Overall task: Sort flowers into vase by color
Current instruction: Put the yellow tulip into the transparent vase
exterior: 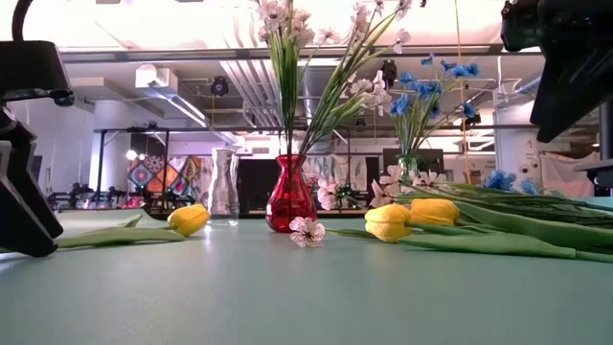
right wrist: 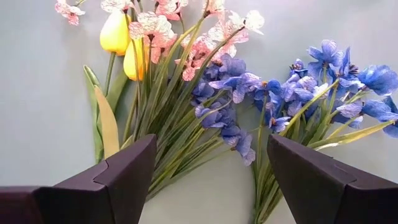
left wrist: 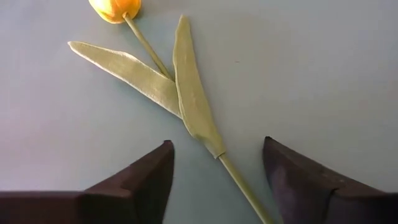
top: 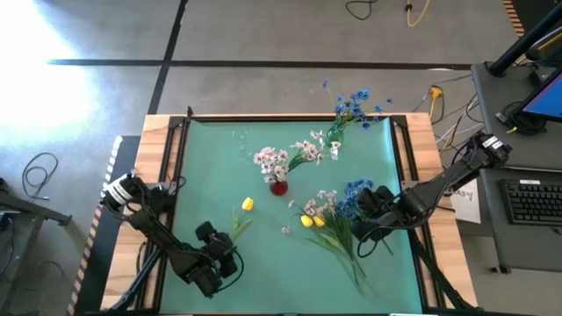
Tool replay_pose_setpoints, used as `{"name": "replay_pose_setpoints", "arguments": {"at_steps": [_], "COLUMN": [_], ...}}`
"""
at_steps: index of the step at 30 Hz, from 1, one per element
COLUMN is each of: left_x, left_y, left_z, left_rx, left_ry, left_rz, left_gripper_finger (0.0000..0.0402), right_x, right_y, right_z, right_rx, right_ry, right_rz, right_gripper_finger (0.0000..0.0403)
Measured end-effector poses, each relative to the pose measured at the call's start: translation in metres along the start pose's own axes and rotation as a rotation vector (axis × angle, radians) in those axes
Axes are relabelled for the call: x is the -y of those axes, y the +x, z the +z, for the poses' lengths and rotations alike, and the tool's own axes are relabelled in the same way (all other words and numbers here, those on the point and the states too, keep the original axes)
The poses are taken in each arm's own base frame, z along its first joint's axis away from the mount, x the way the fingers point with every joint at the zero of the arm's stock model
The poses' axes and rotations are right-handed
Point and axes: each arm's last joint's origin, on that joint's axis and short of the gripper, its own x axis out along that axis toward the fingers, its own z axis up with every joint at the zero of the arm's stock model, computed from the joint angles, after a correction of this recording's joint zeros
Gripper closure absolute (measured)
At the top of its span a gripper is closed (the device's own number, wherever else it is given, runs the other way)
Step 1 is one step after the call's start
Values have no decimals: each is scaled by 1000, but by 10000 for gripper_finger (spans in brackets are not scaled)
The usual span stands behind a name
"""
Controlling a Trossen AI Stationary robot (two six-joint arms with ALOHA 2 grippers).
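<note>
Next, my left gripper lines up with the stem and closes where the leaves join (left wrist: 202, 127), because the yellow tulip's stem (left wrist: 240, 180) slants across the gripper's open fingers.
A single yellow tulip (top: 248, 204) lies on the green mat, its stem (left wrist: 239, 180) running toward my left gripper (top: 224, 250). That gripper is open and low over the mat, with one finger on either side of the stem's lower part (left wrist: 216, 149), touching nothing. My right gripper (top: 364, 215) hangs open above a pile of flowers lying on the mat. The pile holds yellow tulips (right wrist: 118, 34), pinkish-white blossoms (right wrist: 186, 37) and blue flowers (right wrist: 323, 74). A red vase (top: 279, 184) holds pinkish-white sprays. A vase at the far edge (exterior: 410, 168) holds blue flowers (top: 351, 105).
An empty clear vase (exterior: 222, 187) stands to the left of the red vase. A loose blossom (exterior: 306, 230) lies on the mat in front of the red vase. The pile's long green stems (top: 342, 246) stretch toward the near edge. A black frame (top: 171, 175) borders the mat.
</note>
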Motion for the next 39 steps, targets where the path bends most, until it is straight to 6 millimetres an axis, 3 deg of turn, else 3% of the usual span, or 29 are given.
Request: {"name": "replay_pose_setpoints", "arguments": {"at_steps": [10, 12, 21, 29, 32, 39], "left_x": [-2, -2, -2, -5, -7, -16], "left_y": [0, -1, -9, -20, -19, -1], "left_z": [-1, -3, 0, 9, 12, 9], "left_rx": [-73, -100, -162, -107, -5, 48], "left_ry": [-38, -36, -25, 8, 33, 37], "left_rz": [15, 9, -11, -42, -27, -18], "left_gripper_finger": [380, 394, 316, 243, 227, 228], "right_x": [0, 0, 0, 0, 0, -1], "right_y": [0, 0, 0, 0, 0, 0], "right_z": [0, 0, 0, 0, 0, 0], "right_rx": [0, 0, 0, 0, 0, 5], "right_ry": [-8, -11, -19, -20, -23, -25], "right_rz": [0, 0, 0, 1, 1, 12], "right_gripper_finger": [106, 106, 106, 106, 106, 106]}}
